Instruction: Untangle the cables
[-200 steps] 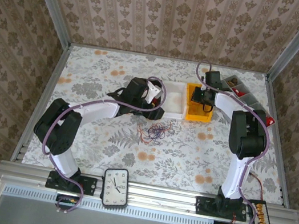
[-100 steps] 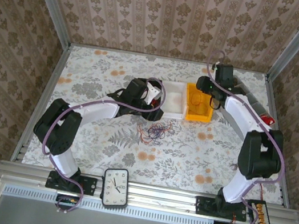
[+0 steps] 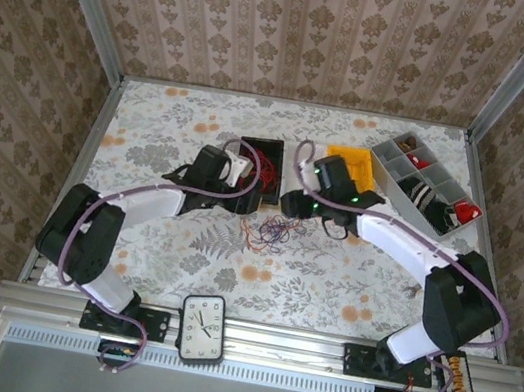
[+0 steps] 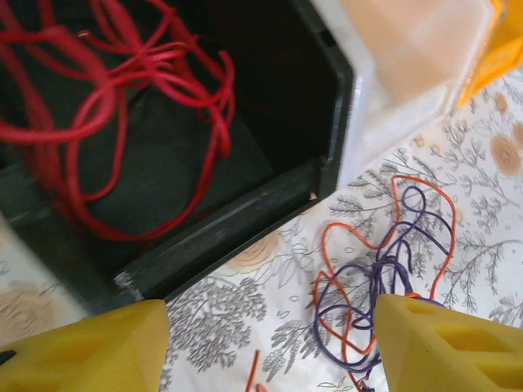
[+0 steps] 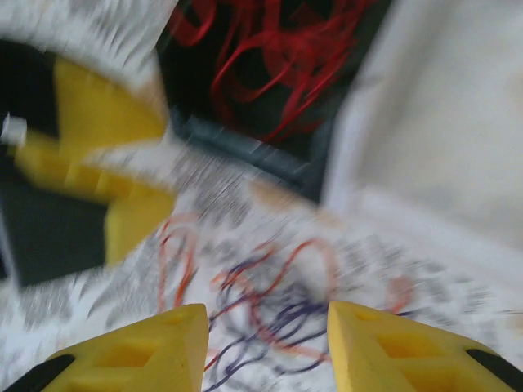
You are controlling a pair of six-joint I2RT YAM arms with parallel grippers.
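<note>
The orange cable (image 3: 248, 233) is lying in slack loops (image 3: 275, 231) among the purple coils, so it will come out into a long piece when I pull.
A loose tangle of orange and purple cables (image 3: 276, 229) lies on the flowered table. In the left wrist view the tangle (image 4: 384, 269) lies on the table just beyond my right-hand finger (image 4: 449, 343), partly hidden by it. A bundle of red cables (image 4: 122, 106) lies inside the black bin (image 3: 265, 189). My left gripper (image 4: 270, 351) stands open just in front of that bin's near wall, with tablecloth and part of the tangle showing between its fingers. Hovering directly over the tangle (image 5: 286, 302), my right gripper (image 5: 265, 347) is open and holds nothing; that view is blurred. From above, the left gripper (image 3: 245, 196) and right gripper (image 3: 293, 205) flank the tangle's far side.
A white bin (image 4: 409, 57) adjoins the black one, and a yellow bin (image 3: 357, 164) stands beyond it. A grey divided tray (image 3: 426, 184) with small parts sits at the back right. A clock (image 3: 202, 326) rests on the front rail.
My right arm swung left from the yellow bin to above the tangle, and its jaws opened. My left arm drew back to the left, uncovering the black bin.
</note>
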